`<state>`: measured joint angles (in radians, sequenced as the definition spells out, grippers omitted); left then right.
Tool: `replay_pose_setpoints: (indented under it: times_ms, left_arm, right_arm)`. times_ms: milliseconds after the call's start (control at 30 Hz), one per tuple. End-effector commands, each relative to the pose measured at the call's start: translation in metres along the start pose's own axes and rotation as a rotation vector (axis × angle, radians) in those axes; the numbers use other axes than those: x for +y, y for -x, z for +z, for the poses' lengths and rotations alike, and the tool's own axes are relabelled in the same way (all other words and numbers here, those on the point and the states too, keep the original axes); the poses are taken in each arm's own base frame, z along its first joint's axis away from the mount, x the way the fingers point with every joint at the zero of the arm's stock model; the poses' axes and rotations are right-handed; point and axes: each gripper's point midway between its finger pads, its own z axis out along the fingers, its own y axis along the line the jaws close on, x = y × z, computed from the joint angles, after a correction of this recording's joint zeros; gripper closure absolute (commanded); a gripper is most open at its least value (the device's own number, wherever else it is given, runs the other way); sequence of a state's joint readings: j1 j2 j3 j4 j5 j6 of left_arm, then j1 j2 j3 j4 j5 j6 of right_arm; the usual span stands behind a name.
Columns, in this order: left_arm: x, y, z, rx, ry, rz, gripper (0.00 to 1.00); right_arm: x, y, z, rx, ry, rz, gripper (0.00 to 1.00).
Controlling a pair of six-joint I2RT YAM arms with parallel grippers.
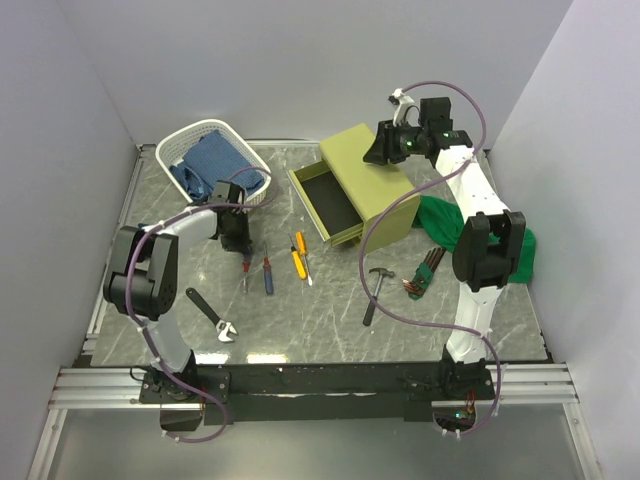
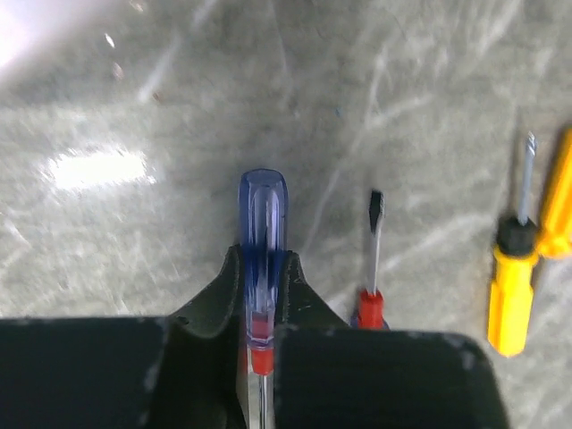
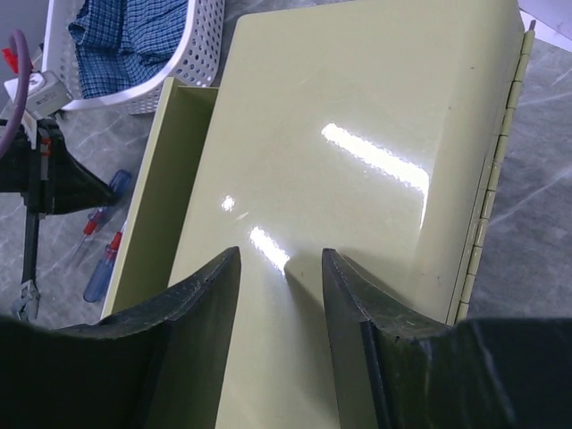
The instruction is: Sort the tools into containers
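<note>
The left gripper's fingers hold the blue screwdriver by its handle [image 2: 264, 214], and the chest's drawer [image 1: 331, 203] is open and empty, so the left gripper keeps carrying the screwdriver until it hangs over the drawer.
In the left wrist view my left gripper [image 2: 264, 273] is shut on a clear blue screwdriver [image 2: 264, 210] with a red collar, low over the table. A second screwdriver with a red collar [image 2: 371, 299] lies just to its right, and yellow screwdrivers [image 2: 514, 286] lie further right. From above, the left gripper [image 1: 241, 250] sits in front of the white basket [image 1: 180, 145]. My right gripper [image 3: 281, 259] stands open with nothing between its fingers, over the lid of the olive chest [image 3: 384, 107]. The chest's drawer [image 1: 330, 200] is pulled open.
A blue cloth [image 1: 215, 160] fills the basket. The black wrench [image 1: 212, 315] lies near the left arm. The hammer [image 1: 375, 290] and the hex key set [image 1: 422, 275] lie in front of the chest, and a green cloth [image 1: 445, 220] lies to its right.
</note>
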<state>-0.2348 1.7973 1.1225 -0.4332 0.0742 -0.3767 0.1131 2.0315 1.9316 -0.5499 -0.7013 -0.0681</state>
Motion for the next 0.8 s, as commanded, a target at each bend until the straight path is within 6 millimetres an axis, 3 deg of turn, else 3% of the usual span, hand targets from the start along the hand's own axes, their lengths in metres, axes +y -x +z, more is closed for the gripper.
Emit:
replay_pose_setpoints:
  times_ms: [0,67,100,133,300,567,767]
  left_arm:
    - [-0.03,0.028,-0.047,-0.075,-0.154,0.029,0.99]
    - [-0.053,0.045,-0.07,-0.124,-0.262,0.055,0.99]
    - [-0.069,0.063,-0.085,-0.182,-0.333,0.085,0.99]
    - [-0.094,0.064,-0.101,-0.183,-0.478,0.127,0.99]
    - [-0.147,0.103,-0.139,-0.283,-0.756,0.149,0.99]
    - [-0.199,0.158,-0.142,-0.279,-0.981,0.01,0.99]
    - [-0.212,0.169,-0.126,-0.232,-1.05,-0.098,0.99]
  right_arm:
    - [-0.042,-0.07,0.003,0.2,-0.118,0.157,0.5]
    - [-0.043,-0.073,0.002,0.206,-0.125,0.158,0.5]
    - [-0.043,-0.074,0.002,0.209,-0.126,0.157,0.5]
    - [-0.044,-0.075,0.001,0.208,-0.13,0.156,0.5]
    - [-0.047,-0.079,-0.001,0.22,-0.153,0.151,0.5]
    - [-0.047,-0.08,-0.009,0.223,-0.177,0.122,0.5]
    - [-0.045,-0.082,-0.012,0.227,-0.184,0.114,0.5]
